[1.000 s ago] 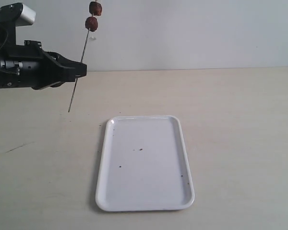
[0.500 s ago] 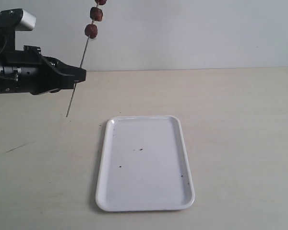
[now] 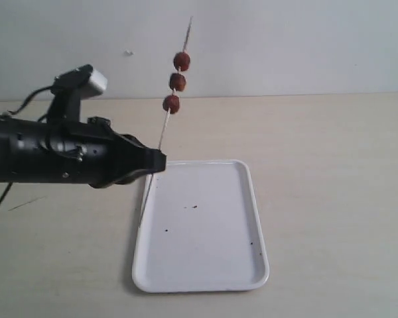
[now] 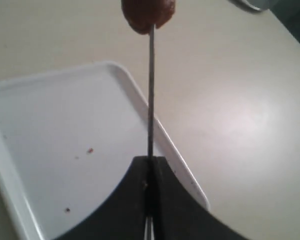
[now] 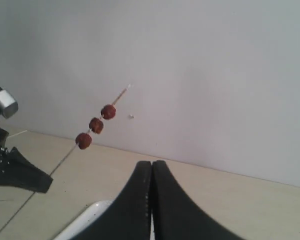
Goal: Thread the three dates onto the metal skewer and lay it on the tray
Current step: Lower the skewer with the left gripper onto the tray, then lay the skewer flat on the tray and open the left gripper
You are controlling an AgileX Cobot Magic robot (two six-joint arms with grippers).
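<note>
My left gripper should keep bringing the skewer with all three dates [image 3: 177,82] down into the tray [image 3: 202,232] until it rests there, since it's still tilted up above the white tray.
Three dates [image 3: 177,81] sit in a row on the upper part of the thin metal skewer [image 3: 163,128], which stands steeply tilted in the air. My left gripper [image 3: 158,161] is shut on the skewer's lower part, just over the back left corner of the white tray [image 3: 212,265]. The left wrist view shows the skewer [image 4: 150,100] rising from the closed jaws to the lowest date [image 4: 148,14], with the tray [image 4: 50,120] below. In the right wrist view my right gripper [image 5: 151,165] is shut and empty, and the dates [image 5: 95,125] hang far off.
The tray carries a few dark crumbs [image 3: 194,207]. It lies on a pale tabletop [image 3: 331,172] that runs back to a plain wall. The black left arm with its camera [image 3: 86,81] stretches in over the table's left part.
My left arm has swung right and forward, carrying the skewer from the far left to the tray's back left corner. The dates have dropped lower in the exterior view.
</note>
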